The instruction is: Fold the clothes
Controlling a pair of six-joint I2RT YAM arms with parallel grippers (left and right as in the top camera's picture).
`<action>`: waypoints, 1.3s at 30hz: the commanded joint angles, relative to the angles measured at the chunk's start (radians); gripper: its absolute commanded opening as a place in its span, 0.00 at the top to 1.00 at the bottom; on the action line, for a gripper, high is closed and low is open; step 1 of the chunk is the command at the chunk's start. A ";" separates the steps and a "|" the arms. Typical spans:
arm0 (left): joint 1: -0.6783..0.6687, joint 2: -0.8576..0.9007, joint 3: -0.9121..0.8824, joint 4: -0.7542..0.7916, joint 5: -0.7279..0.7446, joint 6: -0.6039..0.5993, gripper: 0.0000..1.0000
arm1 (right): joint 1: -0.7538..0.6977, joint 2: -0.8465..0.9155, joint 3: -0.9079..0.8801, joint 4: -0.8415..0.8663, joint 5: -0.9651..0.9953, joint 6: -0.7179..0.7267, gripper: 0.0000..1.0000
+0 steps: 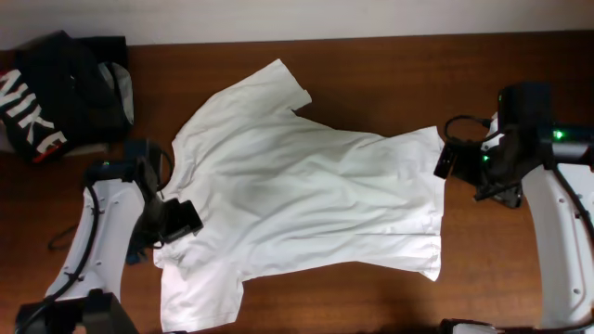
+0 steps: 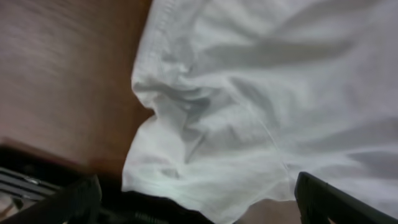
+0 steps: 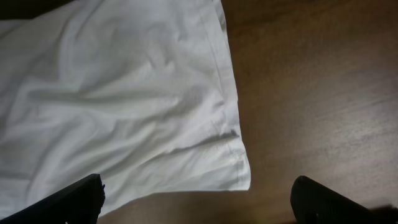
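Note:
The white T-shirt [image 2: 267, 106] will sag into loose folds when I lift it and fold it over, because soft creases [image 2: 186, 104] buckle its edge by the sleeve.
The clothes, a white short-sleeved T-shirt [image 1: 306, 195], lie spread flat on the brown table, hem to the right and sleeves at the top and bottom left. My left gripper [image 1: 179, 221] hovers open over the shirt's left edge. In the left wrist view the left gripper [image 2: 199, 208] has its dark fingers [image 2: 78, 200] wide apart above rumpled white fabric [image 2: 249, 106]. My right gripper [image 1: 445, 161] is open at the hem's lower right corner. In the right wrist view the right gripper [image 3: 199, 205] stands wide, with the hem corner [image 3: 239, 174] just ahead of the gap. Neither gripper holds anything.
A black garment with white NIKE lettering [image 1: 42, 102] lies bunched at the back left corner, with a grey garment [image 1: 121, 93] next to it. Bare wood [image 1: 390, 70] shows behind the shirt and to its right [image 3: 311, 93].

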 commanded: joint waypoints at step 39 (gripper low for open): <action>0.059 0.301 -0.292 0.396 0.242 -0.050 0.90 | 0.005 0.029 -0.042 0.043 -0.109 0.021 0.01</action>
